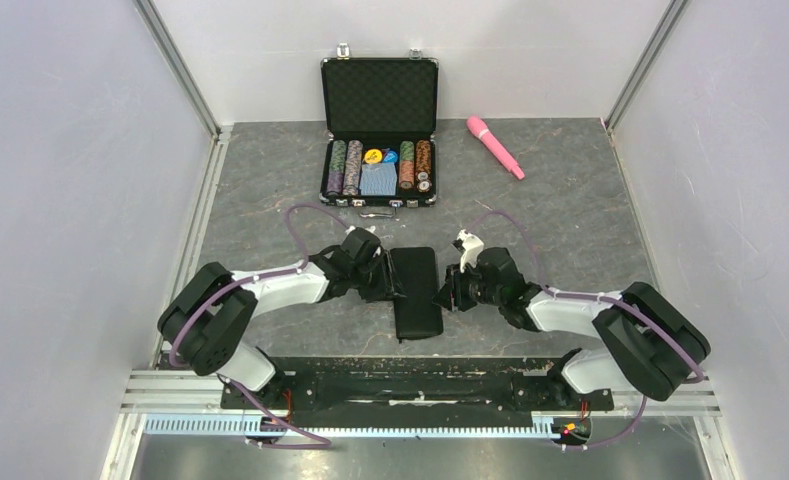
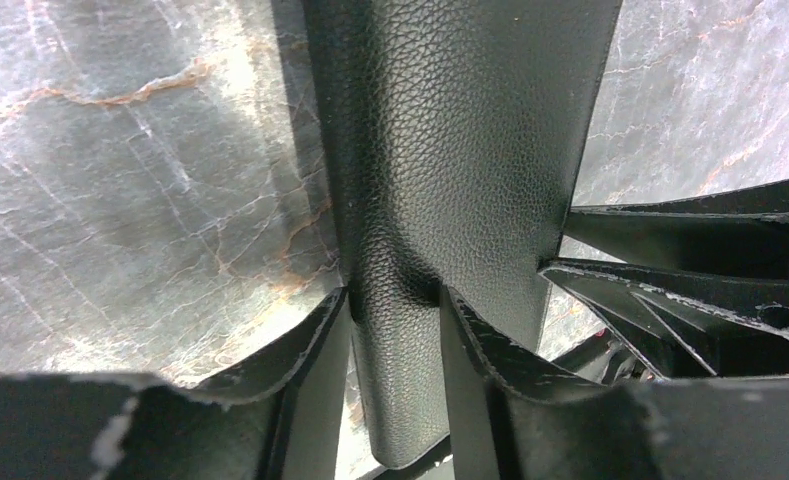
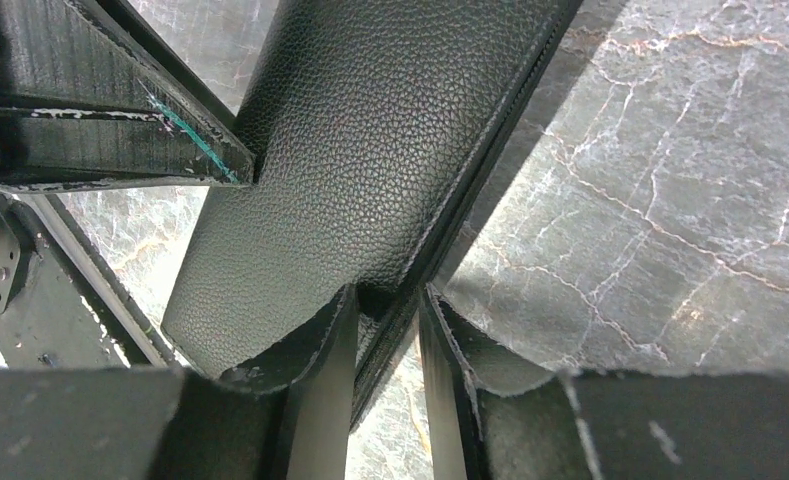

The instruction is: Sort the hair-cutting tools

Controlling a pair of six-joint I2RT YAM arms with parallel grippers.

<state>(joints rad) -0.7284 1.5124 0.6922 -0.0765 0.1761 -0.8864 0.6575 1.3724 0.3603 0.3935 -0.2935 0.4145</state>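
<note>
The zipper pull (image 1: pixel 401 340) is at the pouch's near end, but my right gripper is at the pouch's seamed edge (image 3: pixel 448 218). Next, I turn the pouch and pinch the zipper pull.
A flat black leather pouch (image 1: pixel 416 290) lies between the two arms at the table's middle. My left gripper (image 1: pixel 388 275) comes at the pouch's left side. In the left wrist view the left gripper (image 2: pixel 395 295) pinches a raised fold of the pouch (image 2: pixel 450 120) between its fingers. My right gripper (image 1: pixel 448 290) is at the pouch's right side. In the right wrist view the right gripper (image 3: pixel 390 292) is closed over the seamed edge of the pouch (image 3: pixel 370 130). The hair-cutting tools are out of view.
An open black case (image 1: pixel 379 130) holding poker chips stands at the back centre. A pink wand (image 1: pixel 495 146) lies to its right. Grey walls enclose the marbled table on both sides. A black rail (image 1: pixel 410 385) runs along the near edge.
</note>
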